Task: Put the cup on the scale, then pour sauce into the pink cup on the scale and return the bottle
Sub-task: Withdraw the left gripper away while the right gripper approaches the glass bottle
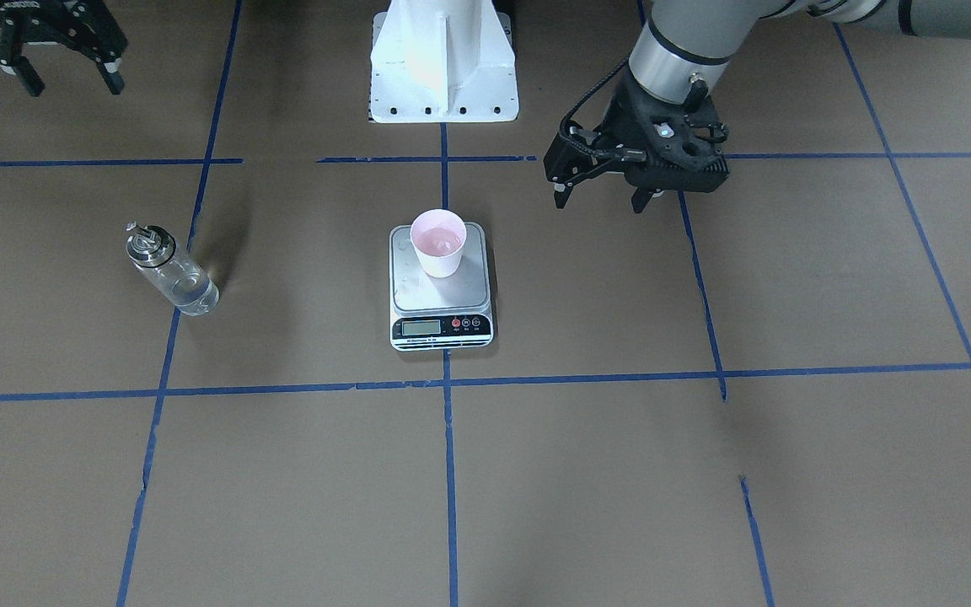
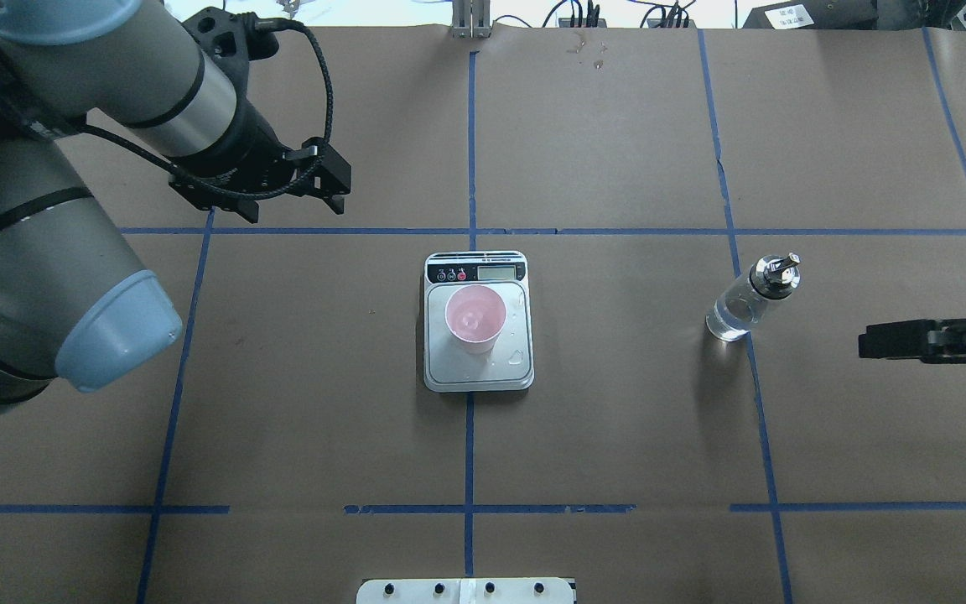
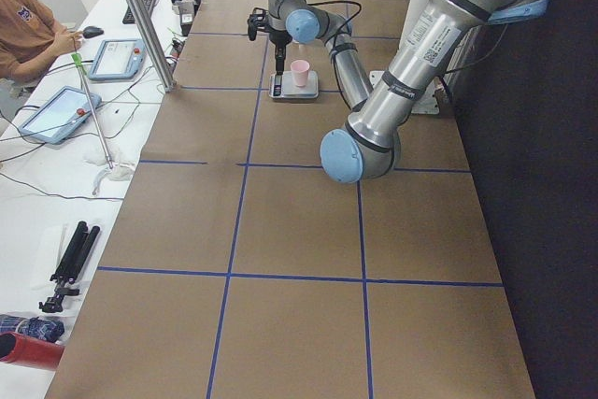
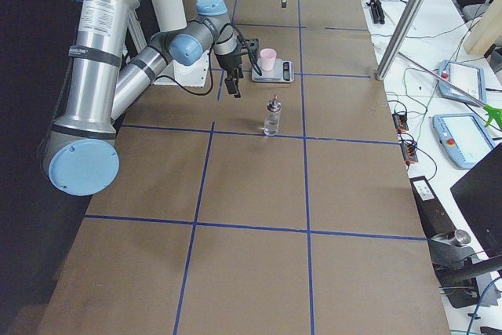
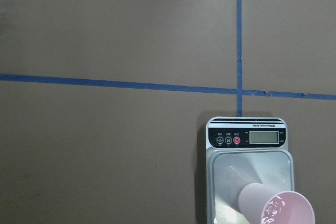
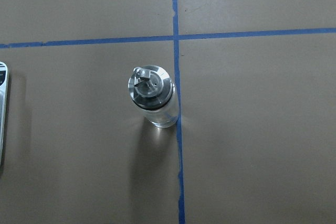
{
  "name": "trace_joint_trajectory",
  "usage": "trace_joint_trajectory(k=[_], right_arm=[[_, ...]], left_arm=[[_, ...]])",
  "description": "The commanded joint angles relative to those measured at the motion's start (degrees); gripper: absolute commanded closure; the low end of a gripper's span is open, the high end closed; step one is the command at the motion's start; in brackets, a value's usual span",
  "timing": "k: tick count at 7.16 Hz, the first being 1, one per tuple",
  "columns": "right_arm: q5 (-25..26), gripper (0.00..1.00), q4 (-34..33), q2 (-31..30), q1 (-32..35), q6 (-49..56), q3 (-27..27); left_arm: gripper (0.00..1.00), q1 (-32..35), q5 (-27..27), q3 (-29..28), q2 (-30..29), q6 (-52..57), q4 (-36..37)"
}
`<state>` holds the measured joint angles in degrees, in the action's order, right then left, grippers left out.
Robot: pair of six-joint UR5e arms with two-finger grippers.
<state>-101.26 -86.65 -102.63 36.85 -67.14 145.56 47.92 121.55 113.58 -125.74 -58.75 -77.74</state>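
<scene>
A small flap point(image 6: 142, 73) covers the bottle's narrow spout point(image 1: 140, 232), so the flap will swing open on its own and let out a thin stream when the robot tips the bottle.
The pale pink cup point(image 1: 438, 244) stands upright on the silver platform of the scale point(image 1: 418, 293) at the table's middle. It also shows in the overhead view point(image 2: 475, 317), with some liquid glistening inside. The clear glass bottle point(image 2: 750, 300) with its silver spout cap stands upright on the table, apart from the scale, on my right side. A little clear sauce sits in its bottom. My left gripper point(image 1: 602, 201) is open and empty, hovering beyond the scale on my left side. My right gripper point(image 1: 72, 84) is open and empty, drawn back from the bottle point(image 6: 153, 98), which shows below it.
A few drops lie on the scale platform point(image 2: 518, 359). Blue tape lines grid the brown table. The white robot base point(image 1: 443, 63) stands behind the scale. Off the table's far side lie tablets and cables point(image 4: 463, 131), with a person point(image 3: 28, 30) seated there.
</scene>
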Motion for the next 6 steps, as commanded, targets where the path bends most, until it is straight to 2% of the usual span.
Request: trace_joint_trajectory(k=[1, 2, 3, 5, 6], right_arm=[[15.85, 0.0, 15.36, -2.56, -11.42, -6.58, -8.57], [19.57, 0.0, 24.85, -6.23, -13.19, -6.94, -11.49], [22.57, 0.0, 29.21, -8.27, -14.95, -6.95, -12.48], [31.52, 0.0, 30.21, -8.29, -20.04, -6.95, -14.5], [33.65, 0.0, 33.53, -8.38, -21.11, -6.86, -16.43]], left_arm=[[0.0, 3.74, 0.01, 1.03, 3.29, 10.11, 3.03], [0.0, 5.15, 0.01, 1.03, 4.27, 13.8, 3.2], [0.0, 5.86, -0.08, 1.29, 5.85, 15.67, 3.12], [0.0, 7.71, -0.08, 1.64, 8.48, 21.11, 3.12], [0.0, 9.46, -0.17, 2.51, 10.59, 25.66, 3.12]])
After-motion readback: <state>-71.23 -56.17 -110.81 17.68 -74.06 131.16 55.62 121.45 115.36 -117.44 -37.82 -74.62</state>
